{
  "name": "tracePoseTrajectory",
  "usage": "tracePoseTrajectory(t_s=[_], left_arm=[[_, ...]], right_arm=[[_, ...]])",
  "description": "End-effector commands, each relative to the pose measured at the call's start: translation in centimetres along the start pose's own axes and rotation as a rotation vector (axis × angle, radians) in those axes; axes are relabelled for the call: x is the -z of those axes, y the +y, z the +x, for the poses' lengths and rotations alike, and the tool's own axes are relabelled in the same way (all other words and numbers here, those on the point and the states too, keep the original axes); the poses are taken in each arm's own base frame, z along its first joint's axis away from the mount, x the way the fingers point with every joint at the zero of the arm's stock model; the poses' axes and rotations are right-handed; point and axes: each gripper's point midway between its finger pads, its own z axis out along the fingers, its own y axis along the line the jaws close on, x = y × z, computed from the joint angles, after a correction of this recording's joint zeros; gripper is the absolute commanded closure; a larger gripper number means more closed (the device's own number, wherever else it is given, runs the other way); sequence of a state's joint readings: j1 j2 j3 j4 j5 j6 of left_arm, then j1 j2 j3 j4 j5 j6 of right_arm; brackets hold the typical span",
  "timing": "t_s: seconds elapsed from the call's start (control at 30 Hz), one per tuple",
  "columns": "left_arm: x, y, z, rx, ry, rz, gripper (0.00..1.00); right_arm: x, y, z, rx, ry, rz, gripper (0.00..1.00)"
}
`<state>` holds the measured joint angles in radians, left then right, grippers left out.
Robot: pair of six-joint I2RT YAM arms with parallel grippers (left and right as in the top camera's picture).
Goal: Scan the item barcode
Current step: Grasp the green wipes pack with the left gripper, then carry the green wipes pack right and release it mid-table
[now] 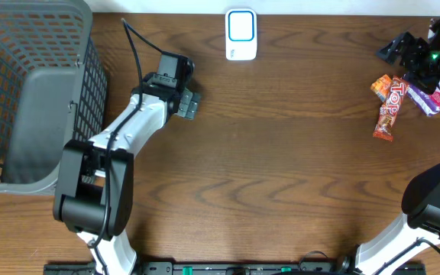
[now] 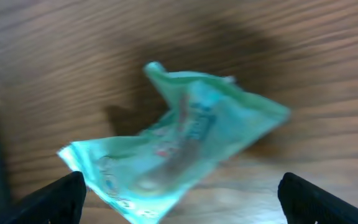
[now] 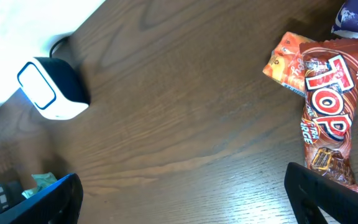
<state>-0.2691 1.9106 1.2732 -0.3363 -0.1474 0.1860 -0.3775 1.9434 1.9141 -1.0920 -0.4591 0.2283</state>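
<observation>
Next, my left gripper moves the teal packet (image 2: 178, 140) to the middle of the table (image 1: 231, 137) so that my right gripper can scan it. The packet is near the basket, far from my right gripper.
A crumpled teal packet (image 2: 179, 140) lies on the wooden table, blurred in the left wrist view. My left gripper (image 2: 179, 202) hovers over it, open, with its dark fingertips (image 2: 58, 199) wide on either side and not touching it. From overhead the left gripper (image 1: 183, 98) hides the packet. The white barcode scanner (image 1: 241, 34) stands at the table's back edge and also shows as the scanner (image 3: 51, 90) in the right wrist view. My right gripper (image 3: 185, 205) is open and holds nothing. Overhead, that right gripper (image 1: 415, 50) is at the back right.
A grey mesh basket (image 1: 21, 99) fills the left side. Near the right gripper lie a red TOP bar (image 1: 389, 111), an orange packet (image 1: 380, 84) and a purple packet (image 1: 436, 100). The scanner's cable runs off the back edge.
</observation>
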Motion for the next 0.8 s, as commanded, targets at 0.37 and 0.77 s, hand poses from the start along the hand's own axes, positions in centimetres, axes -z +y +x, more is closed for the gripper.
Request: tracePoseTrajectory(t_s=[0.37,0.77], left_arm=[[-3.3,-1.3,3.1,-0.028,0.107,0.027,0.44],[6.7,-9.9,-1.4,0.009,-0.060,0.279,0.81]], right_arm=[[0.8,0.5,-0.4,0.016,-0.023,-0.007,0.01],[0.8,0.5,-0.4,0.016,-0.023,-0.007,0.01]])
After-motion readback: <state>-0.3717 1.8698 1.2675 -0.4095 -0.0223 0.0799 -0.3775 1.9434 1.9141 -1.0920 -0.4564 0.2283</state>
